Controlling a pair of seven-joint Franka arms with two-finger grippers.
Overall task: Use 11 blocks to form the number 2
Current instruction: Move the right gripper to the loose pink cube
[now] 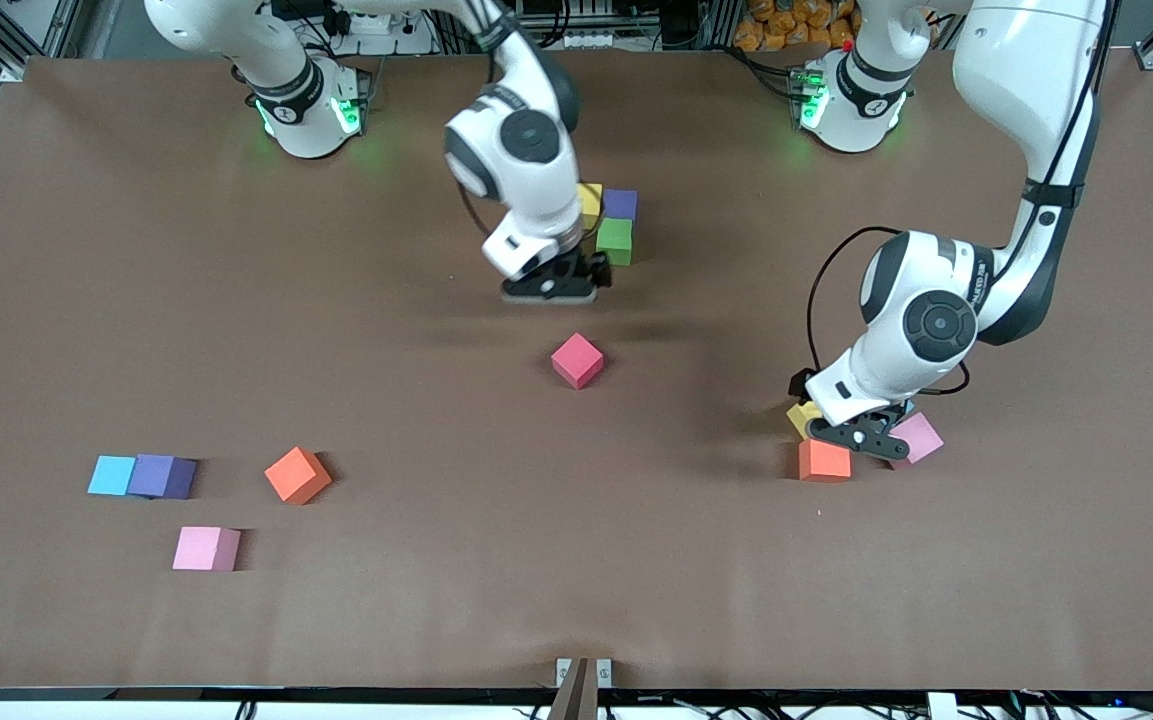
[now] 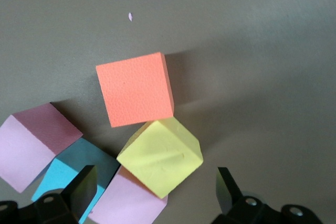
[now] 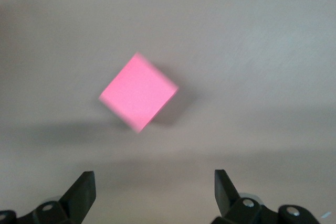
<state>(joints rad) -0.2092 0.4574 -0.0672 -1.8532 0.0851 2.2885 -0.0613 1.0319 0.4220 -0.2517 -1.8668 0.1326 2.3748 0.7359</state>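
Note:
The pink block (image 1: 577, 359) sits cornerwise to the right gripper's fingers, so the robot should turn the right gripper to line up with its flat sides (image 1: 592, 346) before the gripper goes down and closes.
My left gripper (image 1: 861, 436) hangs open over a cluster of blocks toward the left arm's end: an orange (image 2: 135, 88), a tilted yellow (image 2: 160, 156) beside a pink (image 2: 128, 200), a light blue (image 2: 73, 174) and another pink (image 2: 31, 145). Its fingers (image 2: 84, 190) straddle the yellow and pink cubes without touching. My right gripper (image 1: 551, 291) is open and empty above bare table, just short of a bright pink block (image 3: 138, 92). Yellow (image 1: 590, 203), purple (image 1: 620, 204) and green (image 1: 615, 240) cubes stand together beside the right wrist. No number 2 shape shows.
Toward the right arm's end lie a light blue block (image 1: 112, 475) touching a purple one (image 1: 164, 476), an orange one (image 1: 297, 474) and a pink one (image 1: 206, 548) nearer the front camera. The brown table (image 1: 576, 560) stretches between the groups.

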